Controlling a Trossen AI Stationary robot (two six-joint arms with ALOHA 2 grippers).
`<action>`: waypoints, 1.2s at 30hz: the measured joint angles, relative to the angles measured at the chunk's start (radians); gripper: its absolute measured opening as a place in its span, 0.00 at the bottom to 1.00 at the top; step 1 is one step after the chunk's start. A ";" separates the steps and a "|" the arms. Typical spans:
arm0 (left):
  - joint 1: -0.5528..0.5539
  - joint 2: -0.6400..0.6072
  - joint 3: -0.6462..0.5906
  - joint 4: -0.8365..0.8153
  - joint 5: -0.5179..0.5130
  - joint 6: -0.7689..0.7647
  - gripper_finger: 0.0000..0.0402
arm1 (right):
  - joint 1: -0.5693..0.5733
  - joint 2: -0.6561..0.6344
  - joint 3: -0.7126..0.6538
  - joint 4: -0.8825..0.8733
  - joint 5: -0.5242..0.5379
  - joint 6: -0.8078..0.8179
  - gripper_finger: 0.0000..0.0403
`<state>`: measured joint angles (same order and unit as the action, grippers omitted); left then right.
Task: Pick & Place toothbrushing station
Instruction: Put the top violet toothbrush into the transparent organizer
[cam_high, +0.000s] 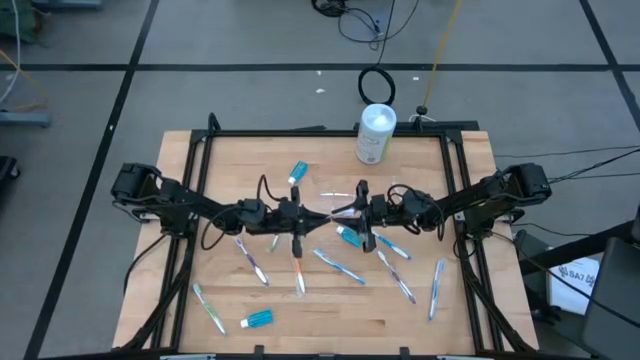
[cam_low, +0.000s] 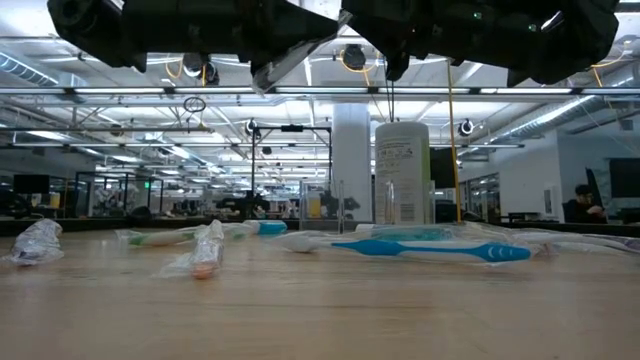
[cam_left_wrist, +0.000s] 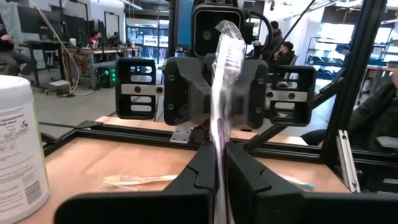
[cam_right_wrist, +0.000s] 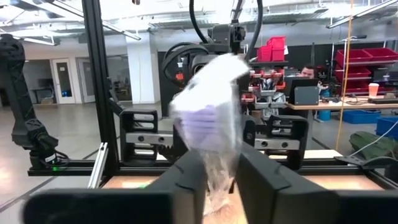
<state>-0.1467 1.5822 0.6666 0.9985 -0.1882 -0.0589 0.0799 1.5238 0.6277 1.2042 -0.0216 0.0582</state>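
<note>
The wrapped toothbrush (cam_low: 288, 68) is slanted in my left gripper. My right gripper should hold it below its head while my left gripper takes hold of the toothbrush's handle (cam_left_wrist: 220, 134) again, more upright for placing.
A toothbrush in a crinkly clear plastic bag (cam_left_wrist: 222, 93) hangs above the middle of the table between my two grippers, with its purple head (cam_right_wrist: 202, 127) uppermost. My left gripper (cam_high: 318, 215) comes from the table's left and is shut on it. My right gripper (cam_high: 350, 211) faces it from the right, and the bag fills the gap between its fingers. Several more wrapped toothbrushes (cam_high: 338, 266) and blue toothpaste tubes (cam_high: 297, 172) lie flat on the wooden table (cam_high: 230, 160). My left gripper (cam_left_wrist: 221, 155) pinches the wrapped toothbrush around its middle (cam_left_wrist: 219, 140) between its two fingers. The fingers lie level and come from the table's left. The brush rises tilted past the fingertips, clear of the table. My right gripper (cam_right_wrist: 221, 168) has the bag's crinkled plastic below the purple head (cam_right_wrist: 219, 174) between its two fingers. These fingers come about level from the table's right, and the bag stands up above them.
A white canister (cam_high: 376, 133) stands at the table's far edge, right of centre. A black frame (cam_high: 330, 131) runs along the table's far and side edges. A blue toothbrush (cam_low: 430, 250) lies near the middle, under the grippers. People sit at desks in the room beyond.
</note>
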 joint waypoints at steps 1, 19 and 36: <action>0.000 0.000 0.000 0.000 0.001 0.000 0.04 | 0.000 0.000 0.000 0.001 0.000 0.000 0.10; 0.003 0.000 0.000 -0.014 0.015 -0.074 0.21 | -0.002 -0.001 0.000 -0.041 -0.005 0.004 0.03; 0.024 -0.046 0.163 -0.605 0.031 -0.106 0.41 | -0.027 -0.190 0.000 -0.529 -0.005 0.104 0.03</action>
<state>-0.1223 1.5364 0.8296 0.3931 -0.1570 -0.1646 0.0525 1.3333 0.6277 0.6756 -0.0268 0.1619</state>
